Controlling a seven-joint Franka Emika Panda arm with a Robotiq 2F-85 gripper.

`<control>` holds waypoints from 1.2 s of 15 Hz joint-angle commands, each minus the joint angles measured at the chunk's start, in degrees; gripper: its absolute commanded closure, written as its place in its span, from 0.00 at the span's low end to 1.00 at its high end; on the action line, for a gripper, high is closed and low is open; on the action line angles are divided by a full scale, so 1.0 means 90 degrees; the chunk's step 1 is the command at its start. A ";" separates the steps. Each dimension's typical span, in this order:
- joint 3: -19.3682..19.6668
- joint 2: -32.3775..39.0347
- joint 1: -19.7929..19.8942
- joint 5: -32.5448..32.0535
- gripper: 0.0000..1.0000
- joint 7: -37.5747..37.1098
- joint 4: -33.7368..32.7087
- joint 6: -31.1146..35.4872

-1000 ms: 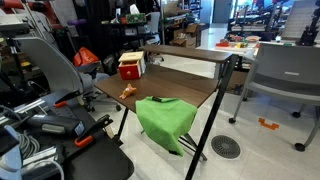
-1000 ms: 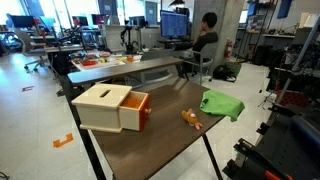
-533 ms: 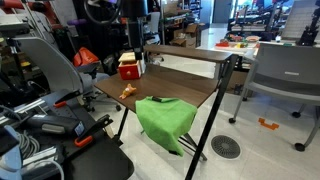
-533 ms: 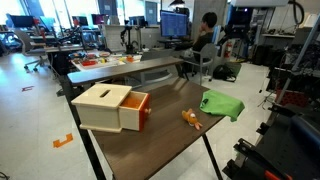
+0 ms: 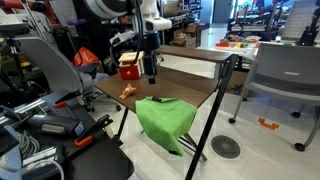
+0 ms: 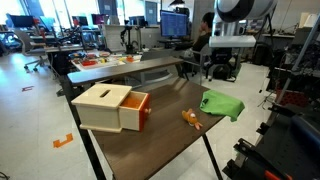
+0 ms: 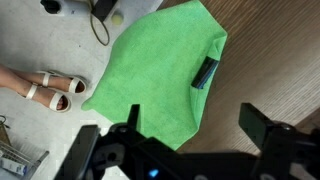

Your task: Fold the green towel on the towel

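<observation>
My gripper should keep going down with its open fingers on both sides of the green towel's inner edge and close on the cloth next to the dark object.
The green towel lies at the brown table's front corner and hangs well over its edge. It also shows in an exterior view and in the wrist view. A small dark object lies on the towel near its edge. My gripper hangs above the table, over the towel's inner edge, and also shows in an exterior view. In the wrist view the gripper is open and empty, and its fingers straddle the towel's edge and bare wood.
A red-and-white box stands on the table behind the gripper, seen large in an exterior view. A small orange object lies on the wood. Office chairs and clutter surround the table. A person's sandalled feet stand near the towel.
The arm has come down into both exterior views from above and now hangs over the table by the towel. The towel and box have not moved.
</observation>
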State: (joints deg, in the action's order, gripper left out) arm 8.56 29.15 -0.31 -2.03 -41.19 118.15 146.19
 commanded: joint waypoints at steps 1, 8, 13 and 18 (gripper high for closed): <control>0.0228 0.0454 -0.0293 0.0039 0.00 -0.0283 -0.0167 0.0370; 0.0154 0.1110 -0.0285 0.0457 0.00 -0.0411 -0.0390 0.0796; 0.0132 0.1584 -0.0279 0.0785 0.00 -0.0379 -0.0716 0.0835; 0.0122 0.1977 -0.0294 0.1004 0.00 -0.0390 -0.1154 0.0836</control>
State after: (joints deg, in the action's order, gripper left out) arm 9.46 44.33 -2.41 5.24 -44.62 110.80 152.28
